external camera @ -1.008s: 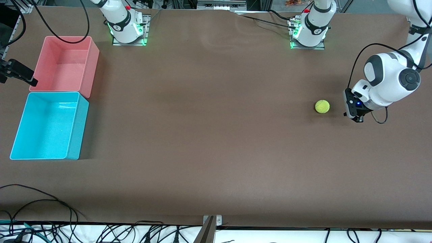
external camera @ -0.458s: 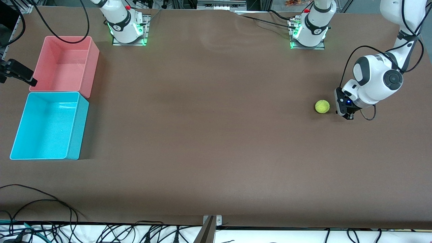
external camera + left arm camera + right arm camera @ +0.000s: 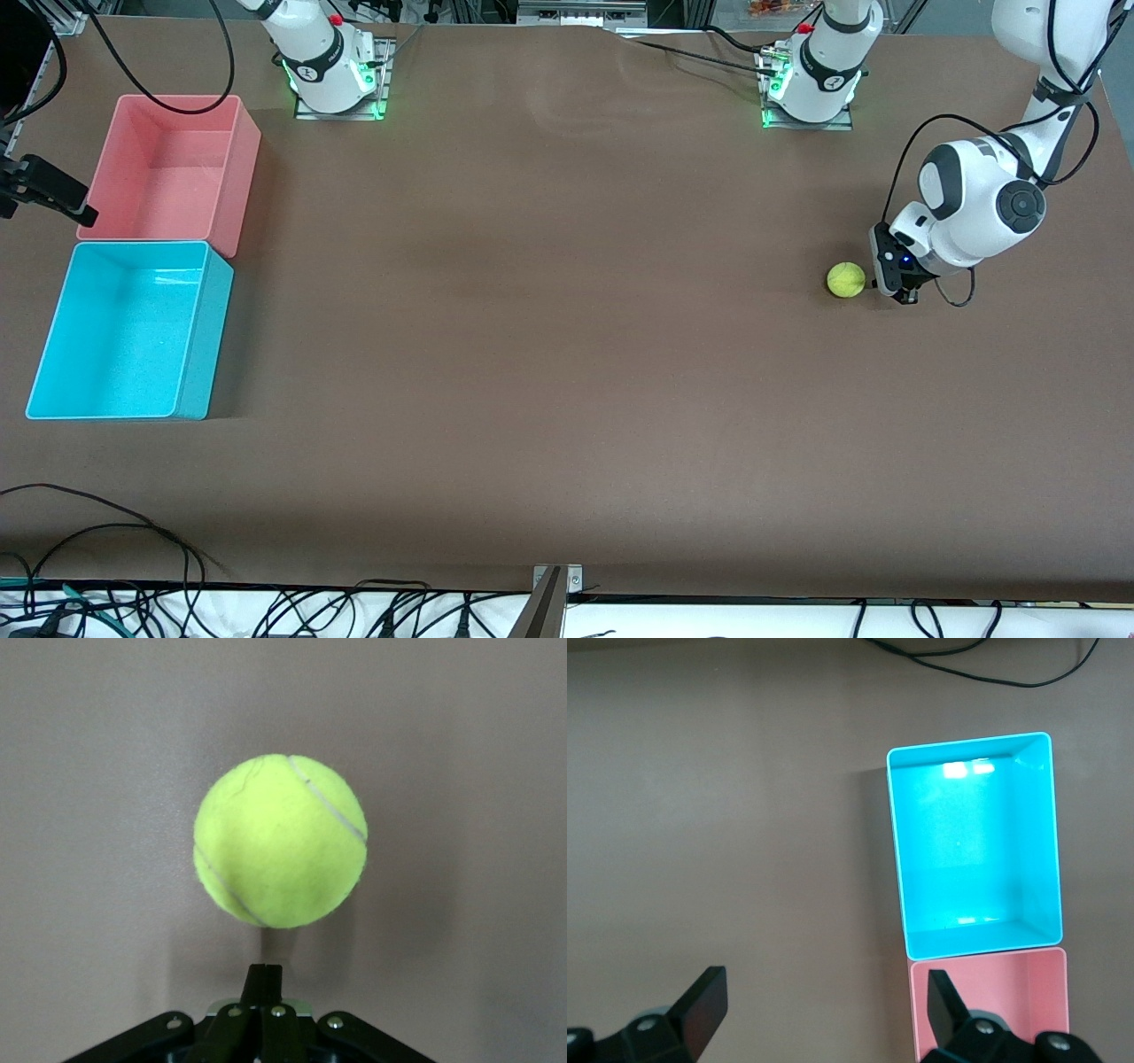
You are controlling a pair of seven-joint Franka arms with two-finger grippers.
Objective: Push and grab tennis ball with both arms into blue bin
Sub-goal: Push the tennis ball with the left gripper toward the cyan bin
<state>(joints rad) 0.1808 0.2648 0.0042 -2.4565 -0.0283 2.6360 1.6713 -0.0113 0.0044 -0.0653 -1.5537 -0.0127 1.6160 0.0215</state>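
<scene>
I should push the tennis ball (image 3: pixel 846 280) across with my left gripper because the ball is far from the blue bin (image 3: pixel 129 331). I should then move my left gripper away while my right gripper grabs the ball.
The tennis ball (image 3: pixel 846 280) lies on the brown table toward the left arm's end. My left gripper (image 3: pixel 900 296) is low beside it, on the side away from the bins. Its fingers are shut and empty and point at the ball, with a small gap between them. In the left wrist view the ball (image 3: pixel 279 842) sits just ahead of the shut fingertips (image 3: pixel 266 971). The blue bin (image 3: pixel 124 337) stands empty at the right arm's end. My right gripper (image 3: pixel 51 190) hangs open and empty, high up by the bins. In its wrist view the gripper (image 3: pixel 824 988) looks down on the blue bin (image 3: pixel 966 842).
A pink bin (image 3: pixel 168 168), also empty, touches the blue bin on the side farther from the front camera; it also shows in the right wrist view (image 3: pixel 992 1001). Cables (image 3: pixel 106 532) lie along the table's near edge. A wide stretch of table separates ball and bins.
My left gripper has moved in toward the ball and now sits just beside it. The ball has not moved. The right gripper has stayed still.
</scene>
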